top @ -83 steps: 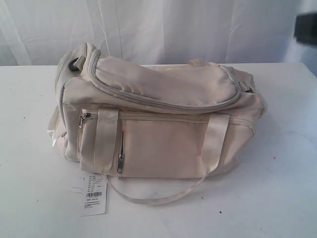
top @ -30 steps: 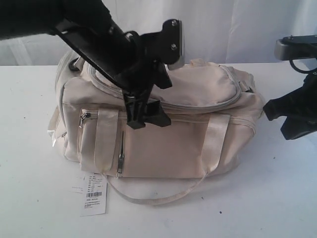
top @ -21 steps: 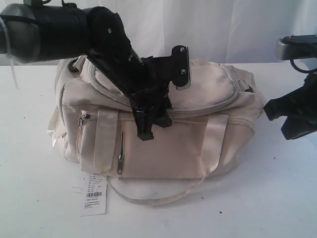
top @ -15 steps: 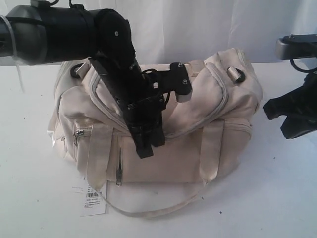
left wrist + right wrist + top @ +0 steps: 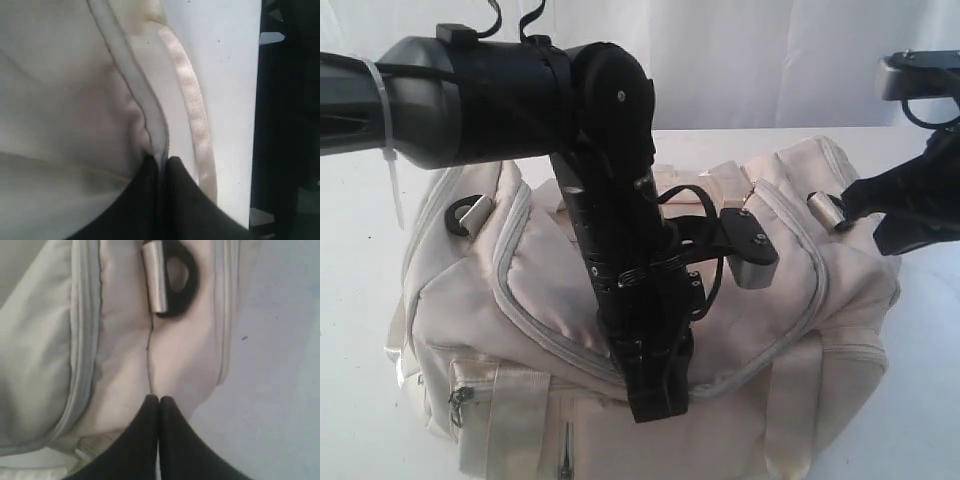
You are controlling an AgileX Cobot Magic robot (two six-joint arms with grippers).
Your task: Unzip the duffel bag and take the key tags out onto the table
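Note:
I should lift the fabric tab (image 5: 728, 185) where the flap's far edge (image 5: 672, 180) sags and hold it taut with my left gripper before my right gripper works the zip pull.
The cream duffel bag (image 5: 790, 330) fills the exterior view, tilted with its grey-piped flap facing the camera. My left gripper (image 5: 655, 405) reaches down over the flap's front edge. In the left wrist view the left gripper (image 5: 161, 159) is shut, with the flap's grey piping (image 5: 155, 120) pinched between its fingers. A webbing handle (image 5: 192, 105) lies beside it on the table (image 5: 230, 75). My right gripper (image 5: 855, 195) hovers at the bag's right end. In the right wrist view the right gripper (image 5: 159, 399) is shut on nothing, its tips at the fabric below a black strap ring (image 5: 175, 290). The key tags are hidden.
A second strap ring (image 5: 465, 212) sits at the bag's left end, and a front pocket zip pull (image 5: 460, 397) shows low on the left. The table edge (image 5: 260, 100) drops to dark floor. White curtains hang behind.
My left gripper has shut on the flap's piped edge. The bag has been dragged and tipped toward the camera, and the paper hang tag has left the view. The right gripper now sits by the right strap ring.

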